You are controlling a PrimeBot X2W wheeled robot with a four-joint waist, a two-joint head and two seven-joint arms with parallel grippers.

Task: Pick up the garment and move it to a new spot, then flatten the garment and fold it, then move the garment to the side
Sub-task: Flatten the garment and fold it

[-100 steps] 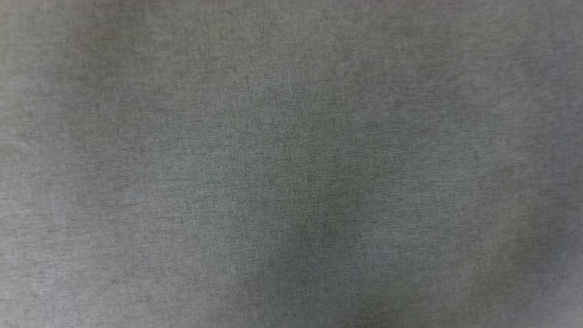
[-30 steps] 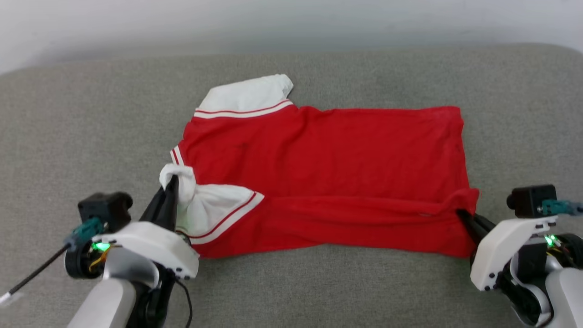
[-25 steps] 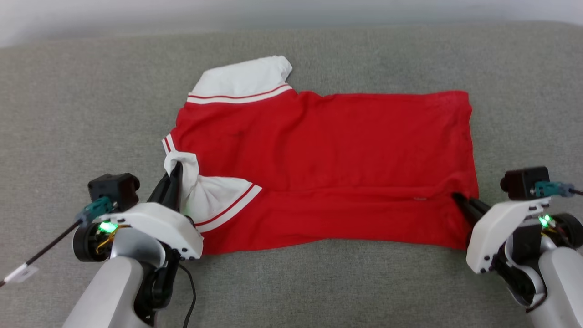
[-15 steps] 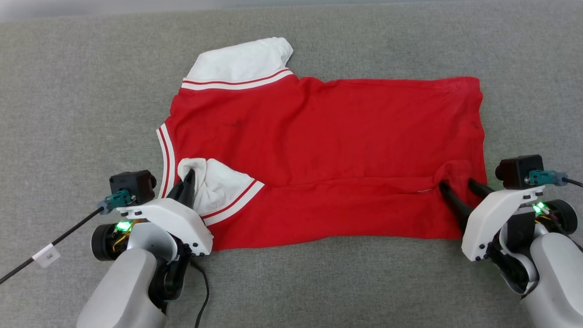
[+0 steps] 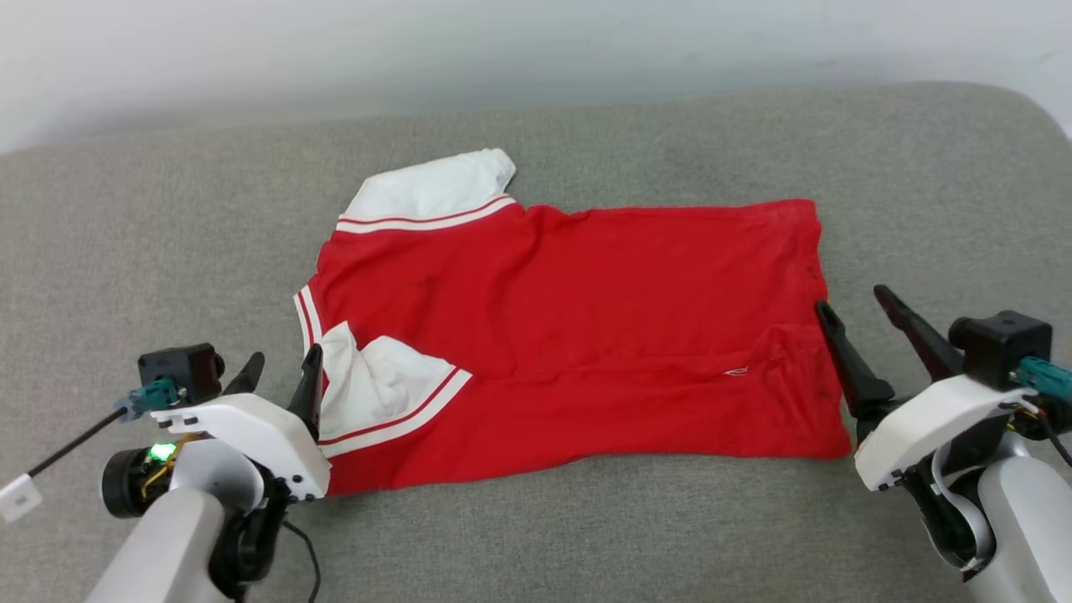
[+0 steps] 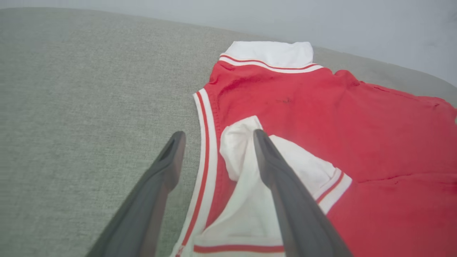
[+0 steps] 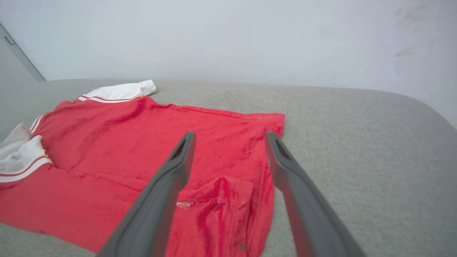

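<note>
The red garment will show hidden print from its bottom side when the robot folds the far white sleeve (image 5: pixel 434 187) over, since plain red cloth (image 5: pixel 643 281) faces up.
The red garment (image 5: pixel 586 318) lies spread on the grey cushion, neck to the left, hem to the right, its near long edge folded over the body. One white sleeve (image 5: pixel 431 191) points away; the other (image 5: pixel 377 389) is folded onto the red cloth. No "23" shows. My left gripper (image 5: pixel 281 365) stands open at the neck trim, nothing held; its fingers straddle the striped trim (image 6: pixel 205 150) in the left wrist view (image 6: pixel 217 137). My right gripper (image 5: pixel 854 306) is open beside the hem corner, above the cloth (image 7: pixel 228 139).
The grey fabric cushion (image 5: pixel 167 234) stretches wide on every side of the garment, with its rounded far edge (image 5: pixel 963 92) against a pale wall (image 5: pixel 502 42). A black cable with a white tag (image 5: pixel 21 494) trails from my left wrist.
Both grippers let go of the garment: the left released the white sleeve, the right released the hem corner, and both drew back open. The near edge now rests folded on the body. The camera shifted.
</note>
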